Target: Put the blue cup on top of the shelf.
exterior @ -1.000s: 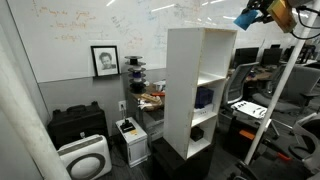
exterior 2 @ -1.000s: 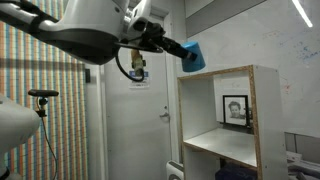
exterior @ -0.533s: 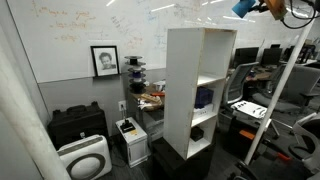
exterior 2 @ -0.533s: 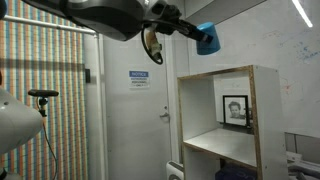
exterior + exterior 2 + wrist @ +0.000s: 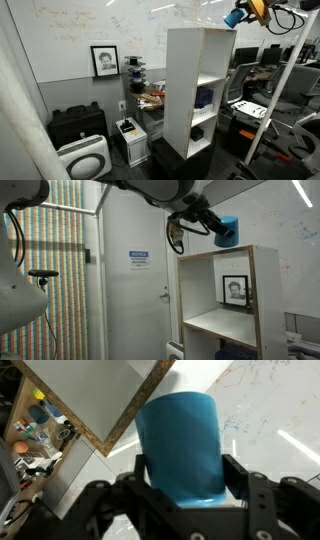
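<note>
The blue cup is hanging at a tilt at the shelf's top edge [image 5: 235, 30]. My gripper should raise the cup clear and move it inward over the flat top [image 5: 213, 28] before it lowers the cup.
My gripper [image 5: 185, 480] is shut on the light blue cup [image 5: 180, 445], with its fingers pressed on both sides. In both exterior views the cup [image 5: 234, 17] [image 5: 228, 231] hangs in the air just above the flat top of the tall white shelf [image 5: 200, 85] [image 5: 225, 300], near its upper edge. In the wrist view a corner of the shelf top [image 5: 95, 400] lies to the left of the cup. The gripper shows in both exterior views [image 5: 246, 13] [image 5: 212, 225], reaching in from the side.
A darker blue object [image 5: 205, 97] sits in a middle shelf compartment. A framed portrait [image 5: 104, 60] hangs on the whiteboard wall. Black cases [image 5: 78, 122] and a white appliance [image 5: 84, 158] stand on the floor. A cluttered table [image 5: 150, 98] lies behind the shelf.
The arm has carried the cup sideways towards the shelf and a little higher, so it now hangs just over the shelf's top.
</note>
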`<state>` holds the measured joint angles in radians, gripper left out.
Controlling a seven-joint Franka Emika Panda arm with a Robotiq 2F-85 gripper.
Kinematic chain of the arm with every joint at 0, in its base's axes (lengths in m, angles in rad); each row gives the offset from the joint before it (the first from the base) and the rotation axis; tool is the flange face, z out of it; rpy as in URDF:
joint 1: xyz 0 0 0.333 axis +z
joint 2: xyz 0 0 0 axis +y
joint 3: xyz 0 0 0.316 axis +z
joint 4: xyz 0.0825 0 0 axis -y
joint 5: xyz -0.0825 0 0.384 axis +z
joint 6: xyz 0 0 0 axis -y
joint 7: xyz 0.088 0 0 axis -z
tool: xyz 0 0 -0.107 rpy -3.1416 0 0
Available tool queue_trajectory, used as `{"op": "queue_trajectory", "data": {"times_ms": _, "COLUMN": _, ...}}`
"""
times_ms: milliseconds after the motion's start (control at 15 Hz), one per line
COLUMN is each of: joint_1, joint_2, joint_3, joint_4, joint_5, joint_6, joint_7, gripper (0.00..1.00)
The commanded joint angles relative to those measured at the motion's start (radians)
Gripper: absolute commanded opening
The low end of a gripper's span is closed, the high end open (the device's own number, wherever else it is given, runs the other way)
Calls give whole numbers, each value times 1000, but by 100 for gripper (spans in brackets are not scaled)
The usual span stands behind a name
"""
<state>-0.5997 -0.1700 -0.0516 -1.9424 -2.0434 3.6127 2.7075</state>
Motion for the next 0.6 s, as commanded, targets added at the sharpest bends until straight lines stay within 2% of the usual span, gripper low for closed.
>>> {"op": "queue_trajectory", "data": {"times_ms": 0, "joint_1": -118, "joint_2": 61, "joint_3": 72, "joint_4": 111, "joint_5": -32, "joint_6": 103, "joint_7": 36, "gripper": 49}}
{"op": "queue_trajectory", "data": {"times_ms": 67, "joint_1": -137, "joint_2": 67, "joint_3": 87, "joint_4": 124, "joint_5": -32, "joint_6": 111, "joint_7": 20, "gripper": 49}}
{"op": "queue_trajectory", "data": {"times_ms": 133, "joint_1": -150, "joint_2": 73, "joint_3": 101, "joint_4": 150, "joint_5": -68, "joint_6": 121, "joint_7": 57, "gripper": 49}}
{"op": "queue_trajectory", "data": {"times_ms": 333, "joint_1": -188, "joint_2": 97, "joint_3": 140, "joint_4": 183, "joint_5": -65, "joint_6": 129, "joint_7": 56, "gripper": 49}}
{"op": "queue_trajectory", "data": {"times_ms": 533, "joint_1": -198, "joint_2": 124, "joint_3": 174, "joint_4": 223, "joint_5": -52, "joint_6": 127, "joint_7": 50, "gripper": 49}}
